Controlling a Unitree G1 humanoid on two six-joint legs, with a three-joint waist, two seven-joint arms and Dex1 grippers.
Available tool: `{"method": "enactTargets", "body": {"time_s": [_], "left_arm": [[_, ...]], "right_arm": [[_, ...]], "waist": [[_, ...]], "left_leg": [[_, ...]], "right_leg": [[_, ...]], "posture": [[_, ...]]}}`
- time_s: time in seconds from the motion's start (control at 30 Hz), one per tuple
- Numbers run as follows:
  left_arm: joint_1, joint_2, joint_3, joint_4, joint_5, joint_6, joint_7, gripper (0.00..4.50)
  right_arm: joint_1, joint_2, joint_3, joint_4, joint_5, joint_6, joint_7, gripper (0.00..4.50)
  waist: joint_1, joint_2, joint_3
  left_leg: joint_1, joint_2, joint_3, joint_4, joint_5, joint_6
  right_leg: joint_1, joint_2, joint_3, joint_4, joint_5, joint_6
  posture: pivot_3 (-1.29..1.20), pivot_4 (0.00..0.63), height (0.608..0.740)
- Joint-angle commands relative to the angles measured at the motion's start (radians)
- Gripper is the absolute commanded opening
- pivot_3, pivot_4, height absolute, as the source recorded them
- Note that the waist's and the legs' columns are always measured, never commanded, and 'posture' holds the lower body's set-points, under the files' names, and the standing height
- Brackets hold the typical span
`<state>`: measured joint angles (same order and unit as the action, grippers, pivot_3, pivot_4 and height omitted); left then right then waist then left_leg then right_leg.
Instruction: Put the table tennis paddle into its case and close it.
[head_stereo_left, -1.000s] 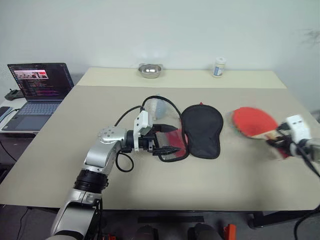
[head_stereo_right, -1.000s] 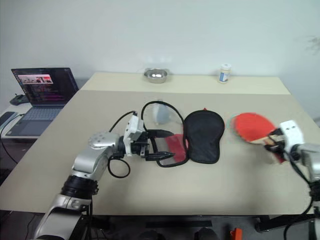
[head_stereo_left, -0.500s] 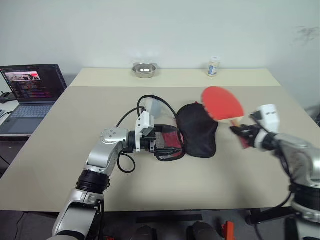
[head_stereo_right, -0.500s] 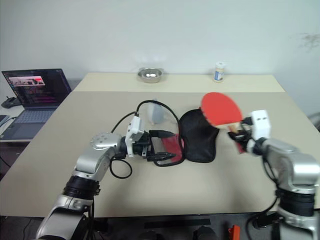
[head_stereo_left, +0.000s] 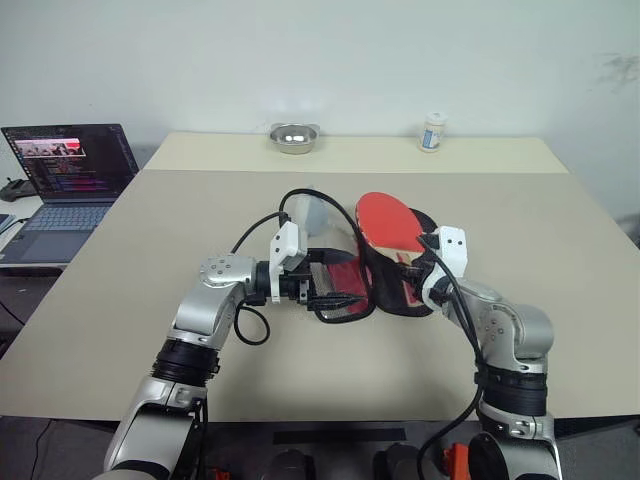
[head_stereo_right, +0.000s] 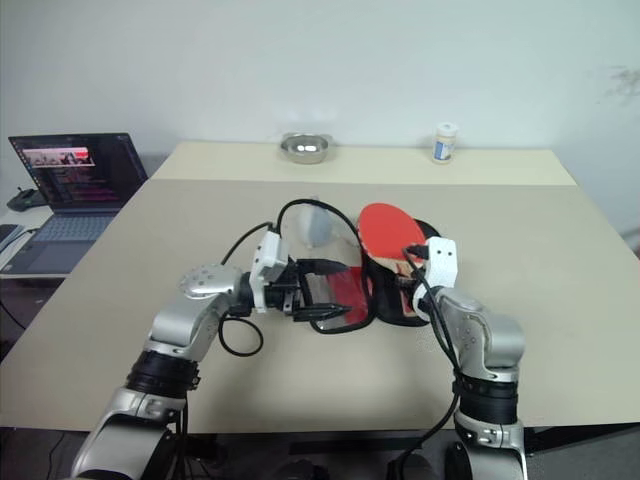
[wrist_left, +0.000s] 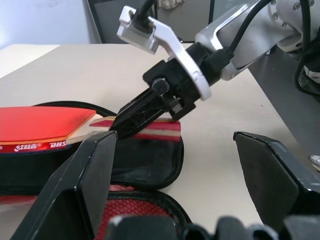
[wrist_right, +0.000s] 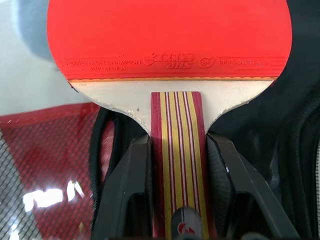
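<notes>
I expect the paddle's red side (head_stereo_left: 387, 220) to stay in view when I fold the flap over, because the pale object can be seen through the flap's clear upper part (head_stereo_left: 318, 217).
The table tennis paddle (head_stereo_left: 384, 221), red-faced with a striped wooden handle, hangs low over the black half of the case (head_stereo_left: 388, 292). My right gripper (wrist_right: 178, 146) is shut on its handle, and the blade points away from me. The case lies open in the middle of the table (head_stereo_left: 520, 240), its red mesh flap (head_stereo_left: 341, 282) turned out to the left. My left gripper (head_stereo_left: 334, 286) points right at that flap. Its fingers (wrist_left: 90, 175) stand wide apart with the flap's zip edge (wrist_left: 150, 212) between them. The left wrist view shows the right gripper and the paddle handle (wrist_left: 150, 131) just above the case's black lining (wrist_left: 145, 160).
A pale blue-grey and white object (head_stereo_left: 311, 214) stands just behind the case. A metal bowl (head_stereo_left: 293, 137) and a small white bottle (head_stereo_left: 432, 132) sit at the table's far edge. An open laptop (head_stereo_left: 65, 165) is on a side table to the left.
My right arm has swung in from the table's right side, carrying the paddle left until it is over the open case. The left gripper has stayed at the flap.
</notes>
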<state>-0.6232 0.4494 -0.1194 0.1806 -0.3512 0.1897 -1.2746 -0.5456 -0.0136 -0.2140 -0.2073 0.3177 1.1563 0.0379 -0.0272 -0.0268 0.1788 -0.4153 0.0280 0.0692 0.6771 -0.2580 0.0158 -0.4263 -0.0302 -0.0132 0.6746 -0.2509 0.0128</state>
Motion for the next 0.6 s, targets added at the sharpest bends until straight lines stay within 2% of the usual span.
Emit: {"method": "enactTargets", "body": {"time_s": [0.03,0.6], "left_arm": [[-0.008,0.014,0.015,-0.019,-0.003,-0.017,0.004,4.09],[0.001,0.015,0.009,-0.029,-0.003,-0.015,0.014,4.09]], "right_arm": [[-0.028,-0.007,-0.009,0.01,-0.016,-0.08,-0.021,1.09],[-0.016,0.012,0.007,0.078,-0.028,-0.139,-0.053,1.09]], "waist": [[-0.001,0.0,0.0],[-0.003,0.0,0.0]], "left_leg": [[0.0,0.0,0.0,0.0,0.0,0.0],[0.0,0.001,0.0,0.0,0.0,0.0]], "right_leg": [[0.0,0.0,0.0,0.0,0.0,0.0],[0.0,0.001,0.0,0.001,0.0,0.0]], "posture": [[0.0,0.15,0.74],[0.0,0.15,0.74]]}}
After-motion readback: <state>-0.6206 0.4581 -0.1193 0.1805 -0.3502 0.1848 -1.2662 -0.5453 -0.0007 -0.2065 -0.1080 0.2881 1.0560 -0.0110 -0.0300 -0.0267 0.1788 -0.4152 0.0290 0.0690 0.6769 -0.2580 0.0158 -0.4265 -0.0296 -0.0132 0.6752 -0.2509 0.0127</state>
